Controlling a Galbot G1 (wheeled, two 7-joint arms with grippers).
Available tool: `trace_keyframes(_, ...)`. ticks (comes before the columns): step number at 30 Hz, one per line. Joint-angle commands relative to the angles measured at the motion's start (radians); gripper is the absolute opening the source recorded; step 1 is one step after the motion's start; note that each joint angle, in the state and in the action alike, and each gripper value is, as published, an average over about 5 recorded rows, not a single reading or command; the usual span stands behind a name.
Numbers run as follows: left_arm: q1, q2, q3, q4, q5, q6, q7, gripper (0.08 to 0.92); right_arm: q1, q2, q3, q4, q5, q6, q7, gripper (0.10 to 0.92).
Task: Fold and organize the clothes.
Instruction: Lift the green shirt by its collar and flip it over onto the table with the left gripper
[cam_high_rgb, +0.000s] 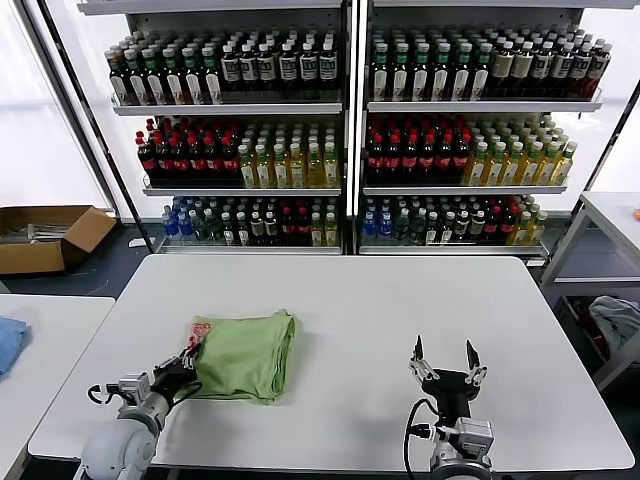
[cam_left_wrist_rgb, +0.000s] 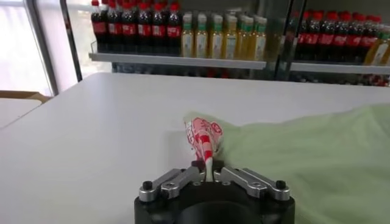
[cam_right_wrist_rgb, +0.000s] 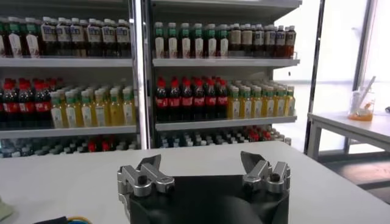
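Note:
The light green shirt is lying with its print (cam_high_rgb: 201, 329) on the underside, so my left gripper should pick up the printed corner and swing the shirt over toward my right gripper.
The light green shirt (cam_high_rgb: 247, 353) lies folded in a compact bundle on the white table (cam_high_rgb: 340, 300), left of centre. A corner with the red-and-white print (cam_high_rgb: 198, 332) sticks out at its left edge. My left gripper (cam_high_rgb: 182, 368) sits at the shirt's near left edge and is shut on that printed corner; in the left wrist view the fabric strip (cam_left_wrist_rgb: 205, 141) runs down between the closed fingers (cam_left_wrist_rgb: 207, 171), with the green shirt (cam_left_wrist_rgb: 304, 164) spreading beside it. My right gripper (cam_high_rgb: 446, 360) is open and empty, raised above the near right part of the table, also in its wrist view (cam_right_wrist_rgb: 202, 165).
Shelves of bottles (cam_high_rgb: 340, 130) stand behind the table. A cardboard box (cam_high_rgb: 45, 235) lies on the floor at far left. A second table (cam_high_rgb: 50, 330) at left carries a blue cloth (cam_high_rgb: 10, 340). Another table (cam_high_rgb: 610, 215) and a grey-blue bundle (cam_high_rgb: 615, 320) are at right.

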Motion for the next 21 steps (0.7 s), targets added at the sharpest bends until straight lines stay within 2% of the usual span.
trace_keyframes(1, -0.001, 0.108, -0.152, 0.027, -0.022, -0.033, 0.004, 0.112, 0.004, -0.005, 0.001, -0.004, 0.003, 0.0, 0.0, 0.823)
trace_keyframes(7, -0.031, 0.34, -0.35, 0.133, -0.045, -0.064, 0.025, 0.113, 0.017, -0.014, -0.006, -0.017, 0.011, -0.001, -0.001, 0.823)
trace_keyframes(10, -0.052, 0.448, -0.395, 0.185, -0.015, -0.076, 0.045, 0.113, 0.023, -0.017, -0.011, -0.022, 0.012, -0.001, -0.001, 0.823)
trace_keyframes(12, -0.051, 0.486, -0.395, 0.181, 0.013, -0.078, 0.06, 0.113, 0.027, -0.017, -0.014, -0.024, 0.013, -0.002, -0.002, 0.823)
trace_keyframes(15, -0.038, 0.467, -0.355, 0.119, 0.06, -0.073, 0.069, 0.113, 0.028, -0.016, -0.016, -0.026, 0.013, -0.002, -0.001, 0.823)
trace_keyframes(21, 0.004, 0.293, -0.203, -0.087, 0.105, -0.047, 0.03, 0.113, 0.009, -0.022, 0.002, -0.018, 0.019, 0.001, 0.001, 0.823)
